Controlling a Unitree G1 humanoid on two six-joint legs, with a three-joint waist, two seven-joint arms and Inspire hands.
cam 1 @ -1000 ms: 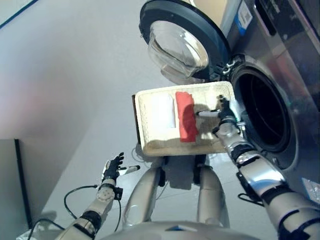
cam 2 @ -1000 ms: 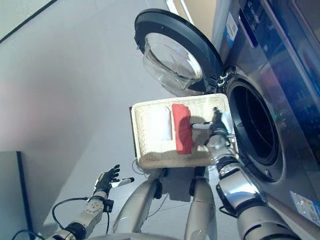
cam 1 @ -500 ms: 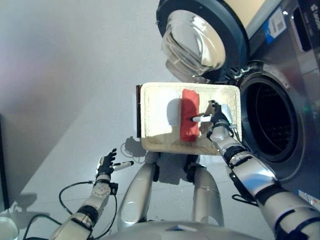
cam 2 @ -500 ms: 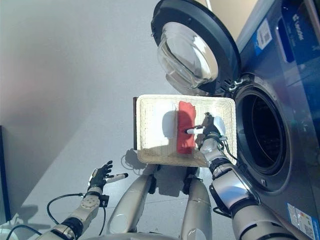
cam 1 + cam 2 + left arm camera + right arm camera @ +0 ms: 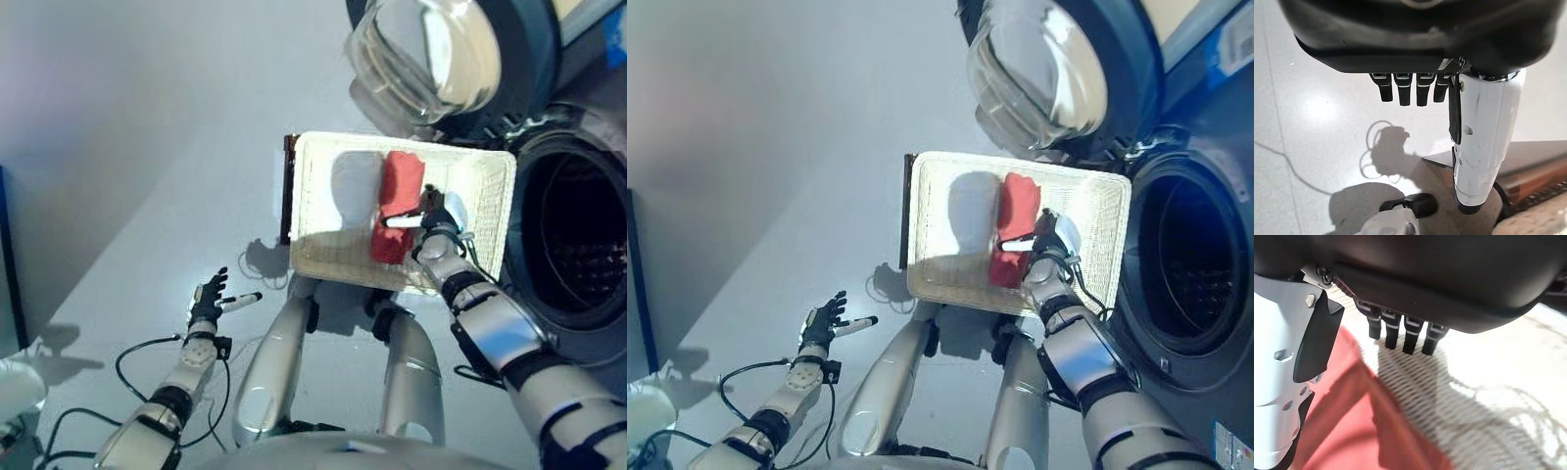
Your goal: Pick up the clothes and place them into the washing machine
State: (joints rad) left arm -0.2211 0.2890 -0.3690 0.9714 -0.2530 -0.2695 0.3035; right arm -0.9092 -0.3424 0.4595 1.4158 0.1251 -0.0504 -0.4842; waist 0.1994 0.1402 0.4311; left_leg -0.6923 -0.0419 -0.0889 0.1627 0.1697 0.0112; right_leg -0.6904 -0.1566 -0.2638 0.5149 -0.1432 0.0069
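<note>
The red cloth (image 5: pixel 399 186) is gathered up in a long, narrow bundle (image 5: pixel 390 245), so I expect it to stay bunched together when I lift it.
A red cloth (image 5: pixel 396 204) lies bunched in a white woven basket (image 5: pixel 333 245) on a dark brown stand before the washing machine (image 5: pixel 578 245), whose round door (image 5: pixel 446 59) stands swung wide. My right hand (image 5: pixel 431 217) hovers over the basket just right of the red cloth (image 5: pixel 1352 431), fingers straight, white-covered thumb reaching across the cloth. It is open and holds nothing. My left hand (image 5: pixel 209 302) hangs low over the bare floor at the left, open and empty, far from the basket.
The dark drum opening (image 5: pixel 583 240) lies right beside the basket. A dark board edge (image 5: pixel 286 191) runs along the basket's left side. Grey floor (image 5: pixel 137 127) spreads to the left. A dark panel (image 5: pixel 8 255) stands at the far left edge.
The camera has shifted, so the whole scene sits differently. My right hand has moved from the basket's right rim in over the red cloth. The left hand stays low and open.
</note>
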